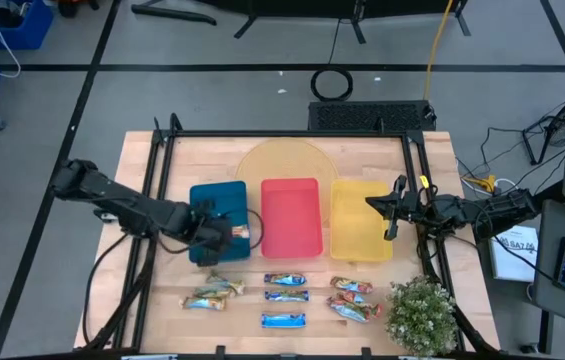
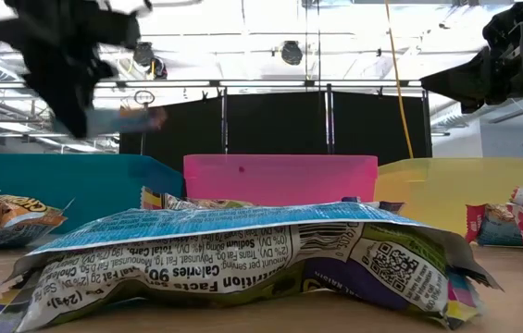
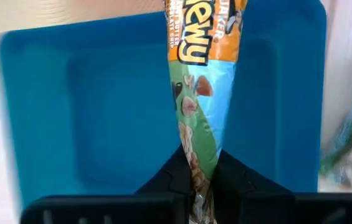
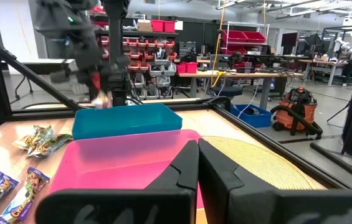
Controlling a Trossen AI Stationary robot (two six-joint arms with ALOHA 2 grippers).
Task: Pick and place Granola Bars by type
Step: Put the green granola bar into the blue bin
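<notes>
The granola bar [image 1: 241, 231] is hanging above the blue tray's clear bottom [image 1: 222, 201], so my left gripper should keep going down until the bar is inside the tray's sides, and then let go.
My left gripper [image 1: 230, 235] is over the near right part of the blue tray [image 1: 212, 197], shut on one granola bar [image 3: 204, 81] with a tan-orange, green and light blue wrapper. Two more tan-gold bars [image 1: 212, 293] lie on the table near the front edge. Beside them lie three blue-white bars [image 1: 285, 296] and red-orange bars [image 1: 352, 298]. One blue-white bar [image 2: 242, 250] fills the front of the low view. My right gripper [image 1: 387, 207] hangs shut over the yellow tray [image 1: 357, 240], touching nothing. My left gripper pinches the bar by one crimped end [image 3: 195, 167] between its two fingers [image 3: 172, 180]. The bar runs straight out from the fingertips, in line with them. It is lifted clear, above the blue tray's floor [image 3: 70, 93], as the low view [image 2: 131, 118] also shows.
The blue tray, a red tray [image 1: 292, 215] and the yellow tray stand side by side mid-table. A round yellow mat [image 1: 282, 160] lies behind them. A potted plant [image 1: 422, 315] stands at the near right corner. Black frame rails [image 1: 162, 180] run along both sides.
</notes>
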